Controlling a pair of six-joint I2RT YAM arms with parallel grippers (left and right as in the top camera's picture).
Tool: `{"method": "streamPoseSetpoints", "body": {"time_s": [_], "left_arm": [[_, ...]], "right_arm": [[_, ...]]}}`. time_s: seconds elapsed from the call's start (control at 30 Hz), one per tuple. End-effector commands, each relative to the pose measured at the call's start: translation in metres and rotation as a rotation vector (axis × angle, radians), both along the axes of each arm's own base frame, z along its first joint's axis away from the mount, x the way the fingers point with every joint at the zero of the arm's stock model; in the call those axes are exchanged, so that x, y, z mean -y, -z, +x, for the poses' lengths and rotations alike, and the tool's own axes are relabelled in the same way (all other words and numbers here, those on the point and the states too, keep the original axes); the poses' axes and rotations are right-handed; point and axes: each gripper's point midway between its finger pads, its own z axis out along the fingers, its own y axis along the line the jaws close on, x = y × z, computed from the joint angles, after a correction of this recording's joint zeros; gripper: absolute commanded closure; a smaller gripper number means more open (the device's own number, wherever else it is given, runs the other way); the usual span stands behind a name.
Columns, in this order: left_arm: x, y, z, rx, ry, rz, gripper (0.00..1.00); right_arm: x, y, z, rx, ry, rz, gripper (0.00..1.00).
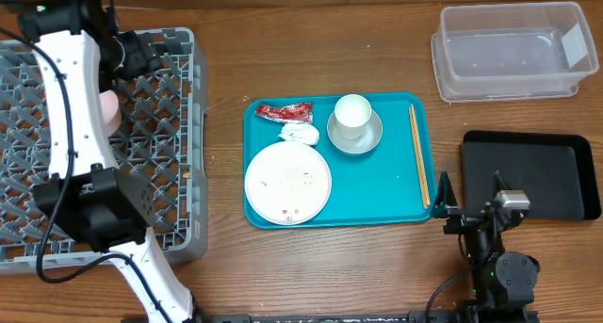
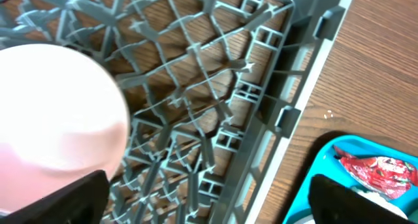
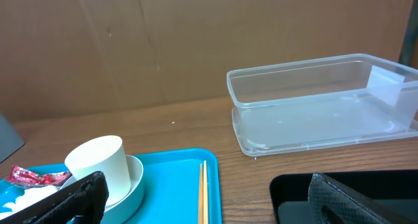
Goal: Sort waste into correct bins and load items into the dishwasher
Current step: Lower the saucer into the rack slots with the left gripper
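Note:
I can see the pink bowl's rim (image 2: 125, 124) showing above the rack wires. I should keep lowering my open left gripper until its fingers are on both sides of that rim (image 2: 117, 161), then close it.
The grey dish rack (image 1: 179, 172) stands at the left. My left gripper (image 1: 149, 52) hovers over it, open and empty (image 2: 209, 211). A small pink bowl (image 1: 109, 111) sits in the rack (image 2: 215, 87), by my left finger (image 2: 52, 113). The teal tray (image 1: 377, 186) holds the red wrapper (image 1: 283, 110), white tissue (image 1: 300, 132), white plate (image 1: 287, 180) with crumbs, white cup (image 1: 352, 111) in the grey bowl (image 1: 356, 139), and chopsticks (image 1: 418, 153). My right gripper (image 1: 470, 191) is open (image 3: 215, 211) by the tray's right edge.
The clear tub (image 1: 509, 50) stands at the back right and shows in the right wrist view (image 3: 320, 103). The black tray (image 1: 537, 172) lies in front of it, just right of my right gripper (image 3: 294, 191). The left arm crosses over the rack.

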Motion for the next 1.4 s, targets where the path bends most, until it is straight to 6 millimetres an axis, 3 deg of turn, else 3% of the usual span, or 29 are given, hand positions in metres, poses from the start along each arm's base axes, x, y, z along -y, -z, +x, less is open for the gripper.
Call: {"method": "streamPoseSetpoints", "body": {"time_s": [0.0,0.4,0.5,0.67,0.77,0.9,1.13,1.23,1.37], "left_arm": [[-0.024,-0.013,-0.009,0.012,-0.020,0.066,0.00],[-0.039,0.078,-0.045,-0.205,-0.055,0.023,0.00],[-0.044,0.080,-0.047,-0.205,-0.068,0.021,0.01],[-0.048,0.080,-0.047,-0.201,-0.076,0.023,0.27],[-0.052,0.079,-0.047,-0.198,-0.082,0.036,0.36],[-0.054,0.079,-0.044,-0.188,-0.085,0.045,0.39],[-0.055,0.082,-0.043,-0.182,-0.086,0.047,0.55],[-0.054,0.089,-0.044,-0.190,-0.085,0.044,0.57],[-0.053,0.101,-0.049,-0.211,-0.084,0.037,0.66]], "right_arm": [[0.000,0.002,0.000,0.004,0.001,0.004,0.00],[0.000,0.002,0.000,0.004,0.001,0.004,0.00],[0.000,0.002,0.000,0.004,0.001,0.004,0.00],[0.000,0.002,0.000,0.004,0.001,0.004,0.00],[0.000,0.002,0.000,0.004,0.001,0.004,0.00],[0.000,0.002,0.000,0.004,0.001,0.004,0.00],[0.000,0.002,0.000,0.004,0.001,0.004,0.00],[0.000,0.002,0.000,0.004,0.001,0.004,0.00],[0.000,0.002,0.000,0.004,0.001,0.004,0.00]]}}
